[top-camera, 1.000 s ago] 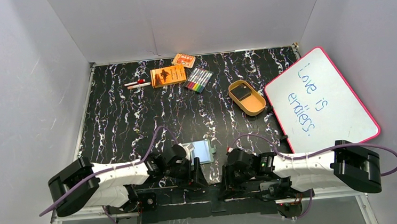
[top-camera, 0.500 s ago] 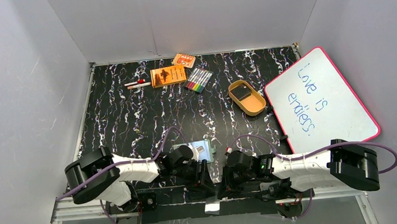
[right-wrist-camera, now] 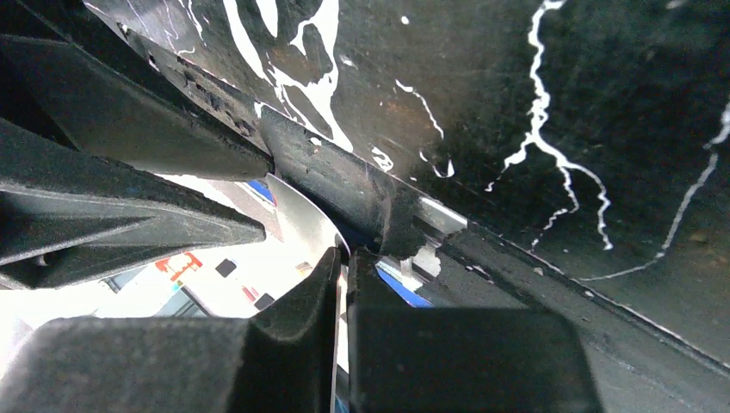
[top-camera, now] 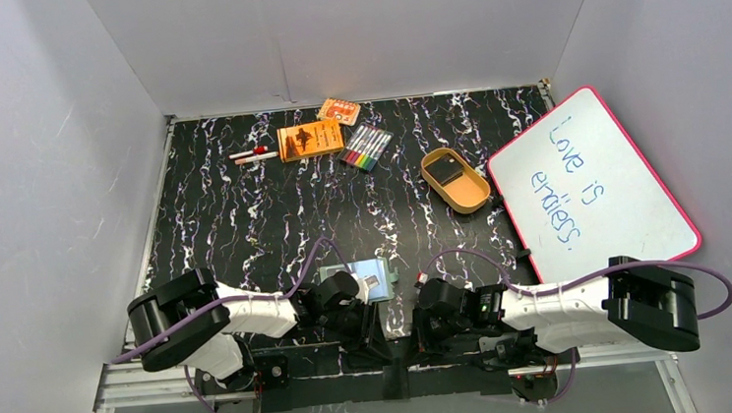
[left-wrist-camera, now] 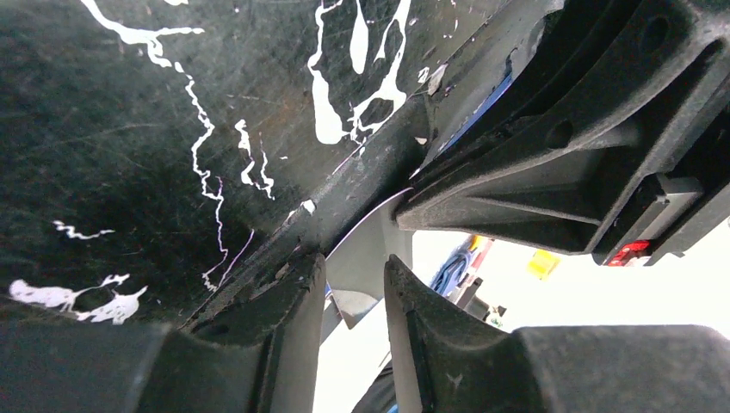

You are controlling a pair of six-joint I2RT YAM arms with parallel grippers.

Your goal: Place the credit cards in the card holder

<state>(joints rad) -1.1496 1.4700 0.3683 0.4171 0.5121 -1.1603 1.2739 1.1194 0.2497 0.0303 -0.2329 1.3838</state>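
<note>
My right gripper is pinching the credit card's one end (right-wrist-camera: 330,234) low against the table's near edge. Next, I lift the card clear and take its loose end (left-wrist-camera: 353,282) with my left gripper.
The card holder (top-camera: 343,271) lies open at the near middle of the table, green edge to the right and pale blue sleeves up. A dark credit card (top-camera: 450,169) lies in the tan oval tray (top-camera: 470,198). My left gripper (top-camera: 369,325) (left-wrist-camera: 355,280) is tucked down just in front of the holder at the table's near edge, open by a narrow gap with nothing between the fingers. My right gripper (top-camera: 419,332) (right-wrist-camera: 343,267) sits low to the right of it, shut on a thin grey card.
A whiteboard (top-camera: 587,179) with a pink rim leans at the right. At the back lie two orange boxes (top-camera: 309,139), a marker set (top-camera: 367,145) and pens (top-camera: 252,155). The arm mounts (left-wrist-camera: 559,163) crowd the near edge beside both grippers.
The left arm has folded back toward its base, and its jaws have narrowed. The right jaws have come together. The right arm has barely shifted.
</note>
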